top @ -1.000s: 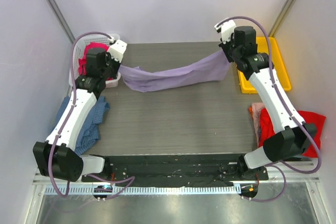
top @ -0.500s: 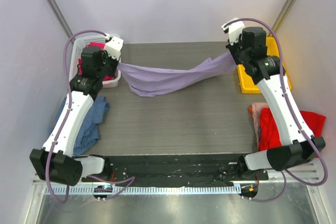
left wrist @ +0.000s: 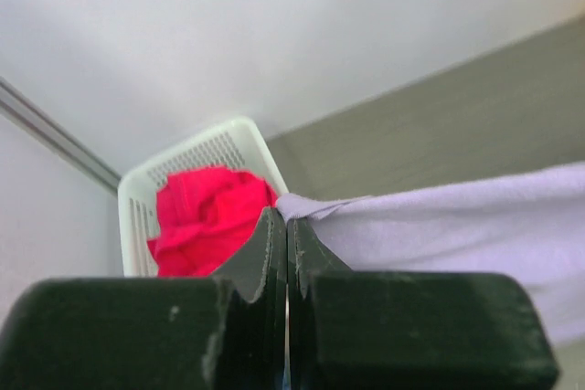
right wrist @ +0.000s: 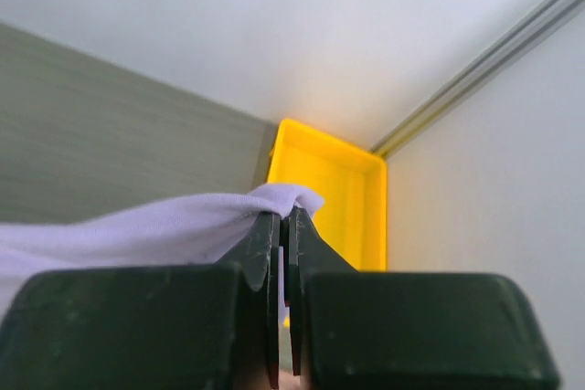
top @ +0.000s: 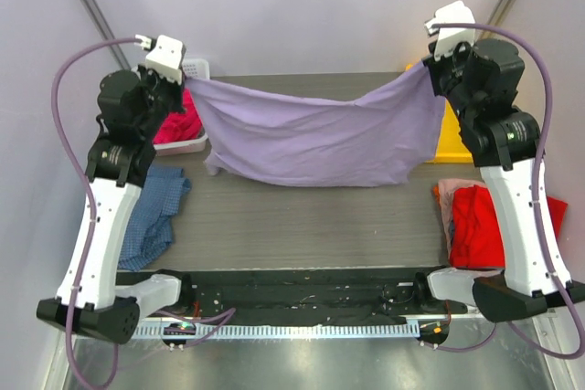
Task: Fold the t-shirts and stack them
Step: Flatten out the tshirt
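Observation:
The lavender t-shirt's top edge [top: 338, 104] droops between the robot's grippers, so the robot should lift both held corners [top: 199, 87] high and pull them apart before laying the t-shirt flat.
The lavender t-shirt [top: 320, 139] hangs spread like a curtain over the back of the table, its lower edge near the tabletop. My left gripper [top: 187, 82] is shut on its upper left corner, and my right gripper [top: 430, 66] is shut on its upper right corner. The left wrist view has the left gripper [left wrist: 286, 218] pinching lavender cloth [left wrist: 457, 226], the right wrist view the right gripper [right wrist: 285, 216] pinching it [right wrist: 137, 230]. A red t-shirt [top: 480, 226] lies crumpled at the right. At the left lies a blue checked t-shirt [top: 151, 216], and a magenta-pink one [top: 178, 125] fills the basket.
The white mesh basket [top: 196, 68] stands at the back left, behind the left gripper. A yellow tray [top: 454, 139] sits at the back right, partly hidden by the shirt and the right arm. A pale peach cloth [top: 445, 191] peeks out beside the red shirt.
Both grippers have risen and moved apart. The lavender shirt, which sagged bunched on the table, now hangs stretched wide between them.

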{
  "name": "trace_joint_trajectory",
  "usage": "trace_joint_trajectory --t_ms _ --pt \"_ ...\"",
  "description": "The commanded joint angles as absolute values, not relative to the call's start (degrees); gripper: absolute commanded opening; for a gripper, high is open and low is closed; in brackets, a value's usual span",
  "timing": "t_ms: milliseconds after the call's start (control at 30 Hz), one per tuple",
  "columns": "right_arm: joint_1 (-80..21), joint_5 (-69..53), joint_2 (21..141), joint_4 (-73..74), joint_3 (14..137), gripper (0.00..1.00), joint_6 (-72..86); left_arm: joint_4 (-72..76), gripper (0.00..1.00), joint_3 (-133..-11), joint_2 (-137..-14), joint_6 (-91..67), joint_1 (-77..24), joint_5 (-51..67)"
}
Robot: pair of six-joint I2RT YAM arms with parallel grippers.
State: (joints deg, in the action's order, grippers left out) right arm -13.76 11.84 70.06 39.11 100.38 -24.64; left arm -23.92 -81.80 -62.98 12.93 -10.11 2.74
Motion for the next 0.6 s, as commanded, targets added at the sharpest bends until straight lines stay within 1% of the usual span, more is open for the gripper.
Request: trace_joint_trajectory --t_ms 0,33,133,167,233,333,567 --pt "-13.6 13.9 76.1 30.9 109.1 0.01 -24.7 -18.1 0.0 -92.1 -71.1 9.2 -9.9 -1.8" --pt "-13.5 14.2 79.0 30.3 110.8 0.01 -24.8 -17.9 0.0 -95.7 -72.4 9.3 -10.0 -2.8" --pt "-13.6 15.1 83.2 29.9 118.0 0.01 -24.3 -18.7 0.0 -101.2 -77.1 9.4 -10.0 -5.1" --pt "-13.6 15.2 83.8 30.1 120.7 0.01 -24.0 -19.0 0.0 -102.0 -77.4 9.0 -10.0 -5.5" --pt "-13.5 15.1 83.9 30.1 122.3 0.01 -23.4 -19.7 0.0 -103.2 -77.3 8.6 -9.9 -5.3" --pt "-13.5 14.9 82.3 30.8 122.4 0.01 -22.3 -20.1 0.0 -101.3 -73.8 8.8 -10.0 -4.7" --pt "-13.5 13.4 72.4 34.6 117.3 0.01 -20.6 -25.7 0.0 -96.9 -64.0 9.8 -9.9 -4.1"
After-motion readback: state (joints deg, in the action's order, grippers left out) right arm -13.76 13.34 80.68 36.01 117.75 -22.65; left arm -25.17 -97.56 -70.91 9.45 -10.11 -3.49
